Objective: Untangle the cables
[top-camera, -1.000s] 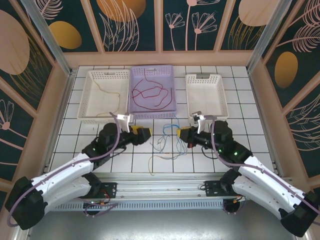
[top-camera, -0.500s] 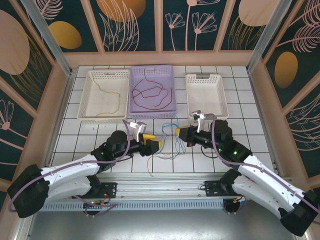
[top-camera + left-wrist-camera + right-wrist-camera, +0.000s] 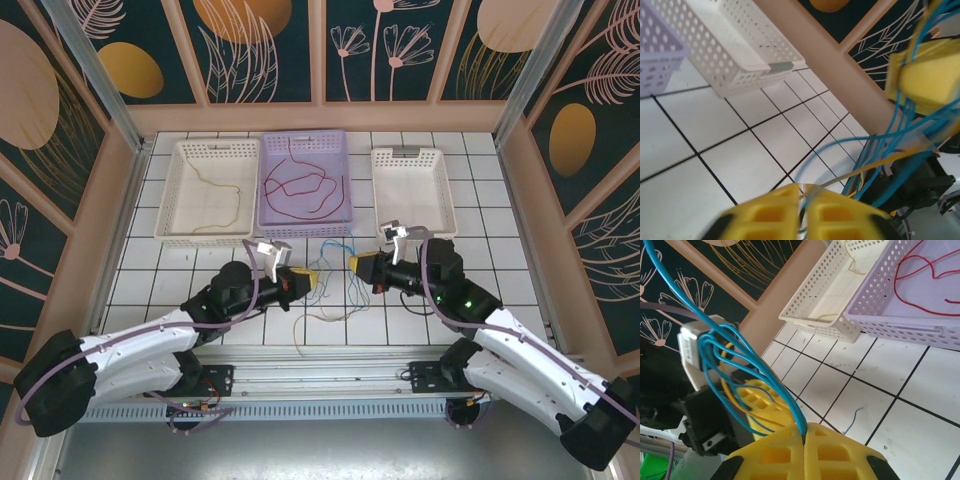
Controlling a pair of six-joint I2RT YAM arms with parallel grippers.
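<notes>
Next, my right gripper opens and grabs a piece of blue cable (image 3: pixel 322 270) beside my left gripper, because the tan cable runs in among the blue loops (image 3: pixel 729 356) at my right gripper.
A tangle of thin blue and tan cables (image 3: pixel 335 290) hangs between my two grippers over the white tiles. My left gripper (image 3: pixel 304 280) is shut on a tan cable (image 3: pixel 875 166) where it comes out between the yellow fingers (image 3: pixel 775 210); blue strands run beside it. My right gripper (image 3: pixel 358 265) is shut on a bunch of blue cables (image 3: pixel 755 365) that rise in loops from its jaws. The left gripper (image 3: pixel 804 189) and the right gripper (image 3: pixel 805 430) face each other a short way apart. A red cable (image 3: pixel 300 183) lies in the purple basket, and a yellow one (image 3: pixel 237 205) in the left white basket.
Three baskets stand in a row at the back: a white one (image 3: pixel 172 190) on the left, a purple one (image 3: pixel 265 215) in the middle, a white one (image 3: pixel 445 190) on the right. A short blue cable end (image 3: pixel 854 419) lies on the tiles. Side walls close in the table.
My left gripper has come forward and right into the tangle and has shut on the tan cable. The cables have been pulled slightly. The right gripper has held still, shut on the blue cables.
</notes>
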